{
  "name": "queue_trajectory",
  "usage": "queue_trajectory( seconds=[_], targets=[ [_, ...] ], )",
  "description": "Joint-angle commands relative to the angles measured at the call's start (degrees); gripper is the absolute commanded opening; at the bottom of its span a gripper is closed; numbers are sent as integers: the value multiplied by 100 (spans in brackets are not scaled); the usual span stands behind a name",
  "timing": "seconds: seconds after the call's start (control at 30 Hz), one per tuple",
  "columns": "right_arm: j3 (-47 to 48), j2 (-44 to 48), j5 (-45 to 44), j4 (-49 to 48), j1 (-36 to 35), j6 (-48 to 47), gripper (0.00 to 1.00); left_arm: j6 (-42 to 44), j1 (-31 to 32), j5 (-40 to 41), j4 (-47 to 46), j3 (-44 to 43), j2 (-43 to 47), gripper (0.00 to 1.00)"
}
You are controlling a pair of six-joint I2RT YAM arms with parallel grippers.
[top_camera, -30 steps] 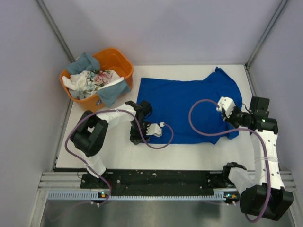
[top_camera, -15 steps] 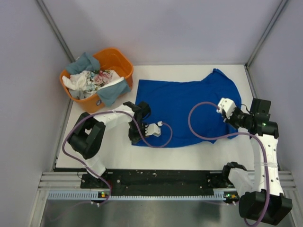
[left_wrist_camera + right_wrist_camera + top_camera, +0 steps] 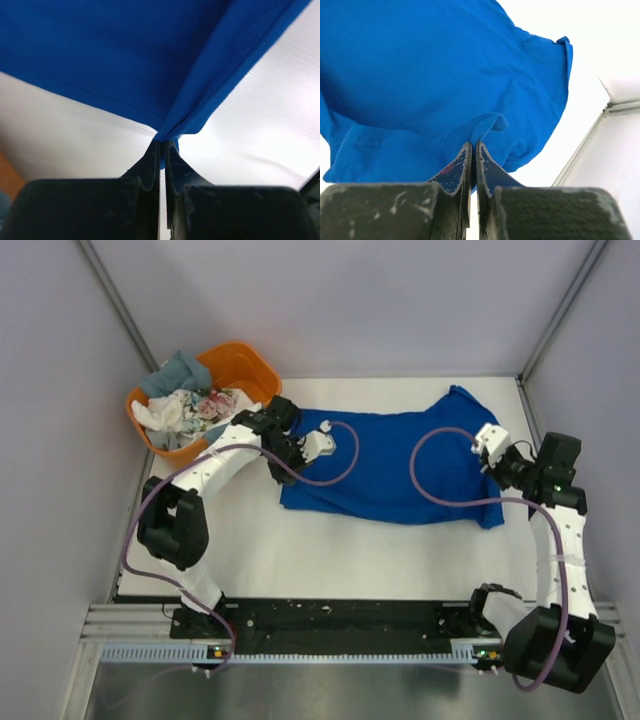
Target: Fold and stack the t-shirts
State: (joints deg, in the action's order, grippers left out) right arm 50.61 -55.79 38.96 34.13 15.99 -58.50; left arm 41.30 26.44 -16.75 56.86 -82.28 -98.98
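Note:
The shirt's pinched corner [image 3: 170,129] is in line with the shirt's edge near the tub, so the robot's left gripper should go on moving it along that edge [image 3: 95,102] until it lies flat.
A royal blue t-shirt [image 3: 400,455] lies across the middle of the white table, its near part lifted and bunched. My left gripper [image 3: 285,468] is shut on the shirt's left corner; in the left wrist view the blue cloth [image 3: 125,50] fans out from the pinched tips of the gripper [image 3: 162,142]. At the shirt's right side my right gripper [image 3: 487,462] is shut on a fold of the cloth. The right wrist view shows that fold [image 3: 487,125] curling out between the closed tips of the gripper [image 3: 474,144]. Other t-shirts [image 3: 195,405], grey-blue, white and floral, are heaped in the tub.
The orange plastic tub [image 3: 250,365] stands at the far left corner, close to the left arm's elbow. Grey walls enclose the table on three sides. Purple cables [image 3: 440,500] loop from both arms over the shirt. Bare white table [image 3: 350,560] lies between the shirt and the arm bases.
The left gripper shut on the shirt's near left corner and carried it away from the bases toward the tub. The right gripper moved farther back too, so the shirt's near edge drew back.

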Motion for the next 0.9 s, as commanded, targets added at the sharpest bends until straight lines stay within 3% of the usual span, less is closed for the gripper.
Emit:
queue_trajectory(
  seconds=[0.0,0.4,0.87],
  targets=[
    [-139,-475,550,-1505,299,515,0,-456,-323,251,-763,-569,-349,0],
    [212,-1935,595,-1963,396,383,0,-807,-472,893,-1397,-1290,-1413,0],
    [626,-2700,683,-2692,502,1060,0,-948,-499,1394,-1599,-1045,-1607,0]
  ],
)
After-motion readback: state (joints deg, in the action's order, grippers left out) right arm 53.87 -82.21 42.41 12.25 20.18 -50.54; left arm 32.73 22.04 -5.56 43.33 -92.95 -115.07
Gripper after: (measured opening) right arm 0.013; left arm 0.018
